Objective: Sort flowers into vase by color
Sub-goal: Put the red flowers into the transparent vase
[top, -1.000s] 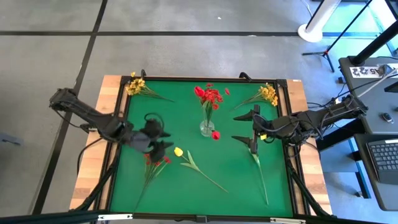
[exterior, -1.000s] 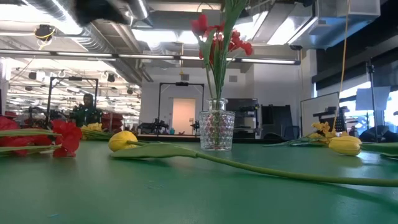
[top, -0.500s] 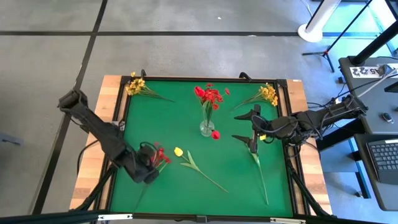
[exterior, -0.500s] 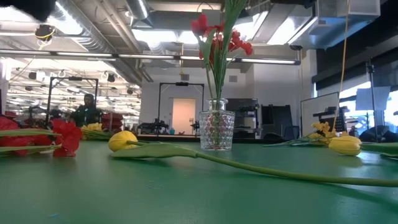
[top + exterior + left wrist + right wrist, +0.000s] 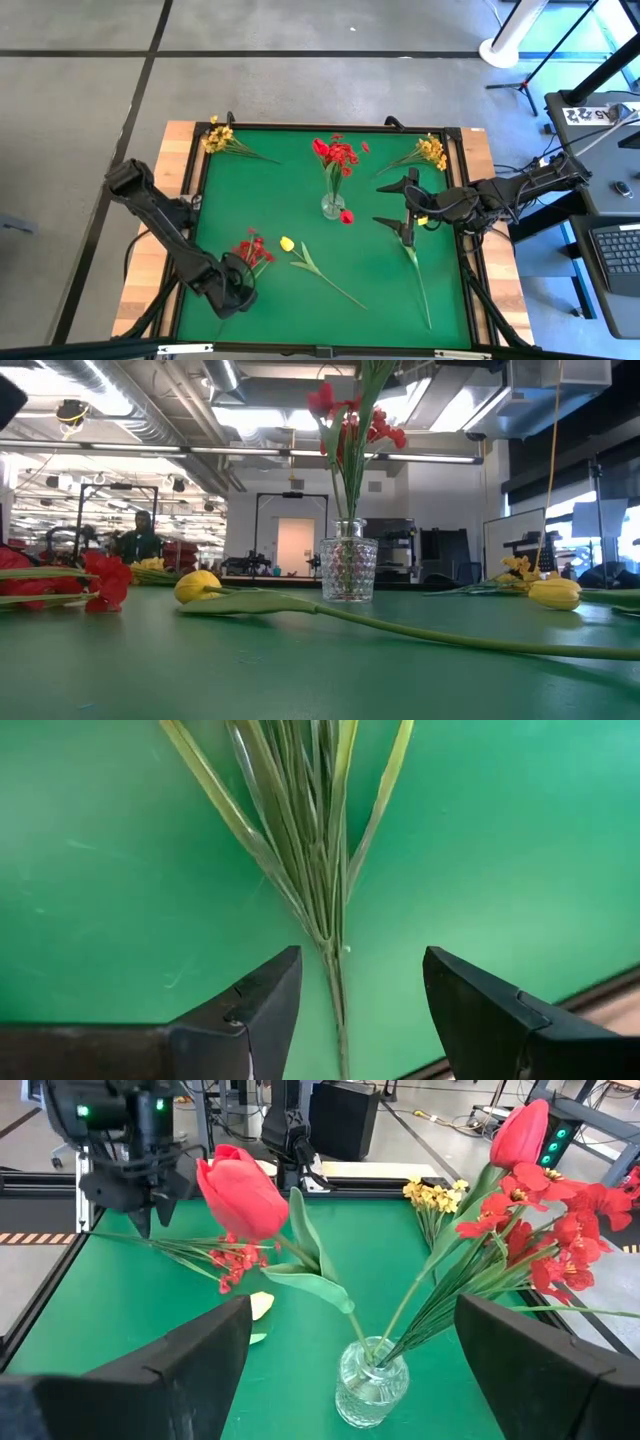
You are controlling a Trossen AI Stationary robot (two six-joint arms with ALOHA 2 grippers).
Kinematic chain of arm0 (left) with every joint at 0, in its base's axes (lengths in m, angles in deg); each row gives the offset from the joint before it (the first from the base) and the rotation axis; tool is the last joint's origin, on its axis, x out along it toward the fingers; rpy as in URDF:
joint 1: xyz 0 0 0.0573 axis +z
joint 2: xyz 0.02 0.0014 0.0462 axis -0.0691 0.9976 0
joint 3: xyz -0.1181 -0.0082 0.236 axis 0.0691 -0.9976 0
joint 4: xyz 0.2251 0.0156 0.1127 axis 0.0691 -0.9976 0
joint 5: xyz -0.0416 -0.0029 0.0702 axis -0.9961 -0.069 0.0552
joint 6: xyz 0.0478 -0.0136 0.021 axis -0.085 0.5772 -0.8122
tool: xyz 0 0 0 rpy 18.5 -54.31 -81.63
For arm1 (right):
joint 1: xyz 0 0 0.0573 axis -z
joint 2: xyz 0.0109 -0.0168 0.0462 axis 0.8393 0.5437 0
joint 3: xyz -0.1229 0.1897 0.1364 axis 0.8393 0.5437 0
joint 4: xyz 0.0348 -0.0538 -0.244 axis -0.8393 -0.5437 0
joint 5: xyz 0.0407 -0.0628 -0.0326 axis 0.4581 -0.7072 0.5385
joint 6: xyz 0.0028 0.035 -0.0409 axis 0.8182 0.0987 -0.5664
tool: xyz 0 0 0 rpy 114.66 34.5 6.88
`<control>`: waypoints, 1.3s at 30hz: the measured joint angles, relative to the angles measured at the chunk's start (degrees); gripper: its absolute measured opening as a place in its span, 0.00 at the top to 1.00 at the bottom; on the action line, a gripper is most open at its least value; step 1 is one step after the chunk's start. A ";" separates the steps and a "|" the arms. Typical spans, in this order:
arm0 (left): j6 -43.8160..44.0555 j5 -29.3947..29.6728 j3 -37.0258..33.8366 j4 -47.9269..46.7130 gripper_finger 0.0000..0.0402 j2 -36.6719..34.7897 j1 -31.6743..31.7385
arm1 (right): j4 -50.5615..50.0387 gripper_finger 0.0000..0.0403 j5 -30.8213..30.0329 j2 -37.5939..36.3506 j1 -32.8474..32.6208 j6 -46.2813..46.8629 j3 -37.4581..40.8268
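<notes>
The red spray's gathered stems (image 5: 338, 992) run lengthwise between the open fingers of my left gripper, so that gripper should keep going down and close just below where the leaves fan out (image 5: 328, 932).
A red clustered spray (image 5: 251, 247) lies flat on the green mat near the left side, its stems (image 5: 334, 982) running toward the near edge. My left gripper (image 5: 360, 975) is open over the stems' lower end, one finger on each side, touching nothing. The glass vase (image 5: 333, 206) stands mid-table holding red flowers (image 5: 337, 153) and a leaning red tulip (image 5: 243, 1193). One yellow tulip (image 5: 287, 243) lies by the vase. Another yellow tulip (image 5: 423, 220) lies under my right gripper (image 5: 398, 205), which is open and hovers right of the vase, facing it.
Two yellow-orange sprays lie at the far corners, one on the left (image 5: 219, 137) and one on the right (image 5: 431, 151). The long tulip stems (image 5: 335, 285) (image 5: 420, 285) cross the near half of the mat. A wooden border (image 5: 150, 260) frames the mat. A person (image 5: 140, 538) shows far behind.
My left gripper has moved from above the red spray's blossoms toward the table's near edge, along the stems, and now sits over their lower end. The blossoms it covered now show in the high view. The right arm has kept still.
</notes>
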 joint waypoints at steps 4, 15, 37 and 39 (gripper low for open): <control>0.08 -3.03 0.00 0.91 0.49 3.31 0.02 | -0.02 0.14 0.70 0.00 0.01 0.01 0.00; 1.35 -3.87 0.20 0.92 0.49 9.31 0.31 | -0.04 0.14 1.57 0.00 0.00 0.54 0.00; -8.88 -0.12 4.73 -5.73 0.97 10.48 7.48 | -3.48 0.14 2.05 0.00 -0.02 1.62 0.00; -11.87 3.88 7.48 -9.19 0.97 10.11 8.60 | -3.73 0.14 2.05 0.00 -0.02 1.83 0.00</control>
